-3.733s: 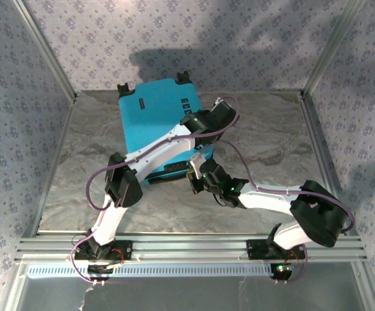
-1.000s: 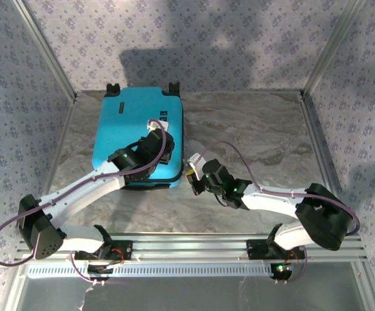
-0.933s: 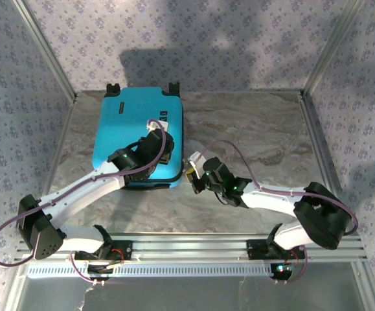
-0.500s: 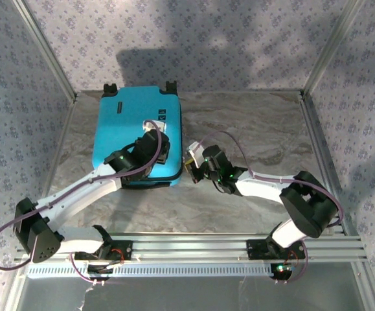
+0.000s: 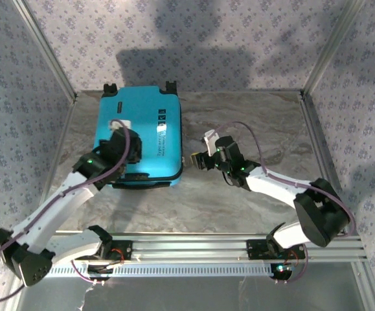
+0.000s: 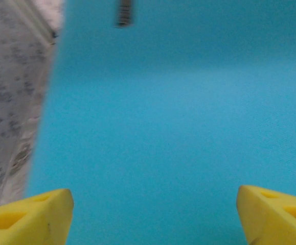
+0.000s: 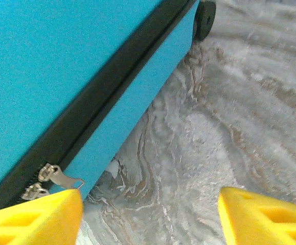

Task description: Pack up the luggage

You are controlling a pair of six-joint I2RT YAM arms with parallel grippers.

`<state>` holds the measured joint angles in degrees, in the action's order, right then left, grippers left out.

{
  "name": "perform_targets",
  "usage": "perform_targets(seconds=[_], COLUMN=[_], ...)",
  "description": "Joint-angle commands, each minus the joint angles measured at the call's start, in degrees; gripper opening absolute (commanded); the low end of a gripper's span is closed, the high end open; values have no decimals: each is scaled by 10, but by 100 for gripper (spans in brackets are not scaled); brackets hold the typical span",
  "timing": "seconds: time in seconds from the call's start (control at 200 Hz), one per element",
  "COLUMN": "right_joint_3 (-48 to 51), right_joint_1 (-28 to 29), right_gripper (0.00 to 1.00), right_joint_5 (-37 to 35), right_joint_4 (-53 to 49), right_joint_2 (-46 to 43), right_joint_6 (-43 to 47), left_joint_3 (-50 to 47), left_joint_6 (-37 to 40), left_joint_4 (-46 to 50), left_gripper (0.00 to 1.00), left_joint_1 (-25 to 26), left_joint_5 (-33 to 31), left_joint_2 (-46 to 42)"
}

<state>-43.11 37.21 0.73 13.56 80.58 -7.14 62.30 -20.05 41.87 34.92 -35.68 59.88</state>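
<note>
I should move my right gripper to the left over the suitcase point(image 5: 151, 123) next, because the suitcase lies off-center to the left and my right gripper is still beside it. My left gripper should go to the suitcase's left side point(image 5: 99, 127), so that the suitcase can then be shifted to the right.
The luggage point(image 5: 145, 107) is a turquoise hard-shell suitcase lying flat and closed at the table's back left, wheels point(image 5: 171, 86) toward the far wall. My left gripper point(image 5: 122, 136) hovers low over the left part of its lid. In the left wrist view the turquoise lid point(image 6: 178, 112) lies between open yellow fingertips point(image 6: 30, 217) of the left gripper point(image 6: 153, 214). My right gripper point(image 5: 197, 161) sits at the case's near right corner, open over bare table point(image 7: 150, 214). Its left fingertip point(image 7: 35, 219) is just below the metal zipper pulls point(image 7: 61, 176) on the black zipper band point(image 7: 112, 87).
Grey marbled tabletop point(image 5: 258, 123) stretches to the right of the case. Patterned walls and slanted metal posts point(image 5: 45, 48) enclose the space. A metal rail point(image 5: 193, 243) carries the arm bases along the near edge.
The right gripper has opened and drawn back slightly to the right of the case's corner. The left gripper has slid left across the lid and opened wider. The case has moved left and turned straighter.
</note>
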Motion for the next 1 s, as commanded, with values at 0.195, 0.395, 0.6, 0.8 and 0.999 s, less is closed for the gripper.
perform_targets(seconds=[0.195,0.395,0.6,0.8,0.999], right_joint_3=[-80,-127,-171,-192,-164], right_joint_1=[-34,-27,-13,8,-16], right_gripper=[88,94,95,95,95], right_joint_5=[134,175,231,238,301], right_joint_4=[-10,5,25,34,99], right_joint_2=[-15,29,92,129,129], right_joint_6=[-146,-186,-218,-222,-267], left_joint_3=[9,-41,-79,-113,-137], left_joint_6=[-16,-32,-31,-36,-71], left_joint_4=[-27,-77,-98,-117,-188], left_gripper=[89,89,87,82,78], left_joint_1=[-204,-290,-300,-300,-252], left_joint_5=[153,276,332,390,471], left_joint_2=[-43,-28,-27,-30,-11])
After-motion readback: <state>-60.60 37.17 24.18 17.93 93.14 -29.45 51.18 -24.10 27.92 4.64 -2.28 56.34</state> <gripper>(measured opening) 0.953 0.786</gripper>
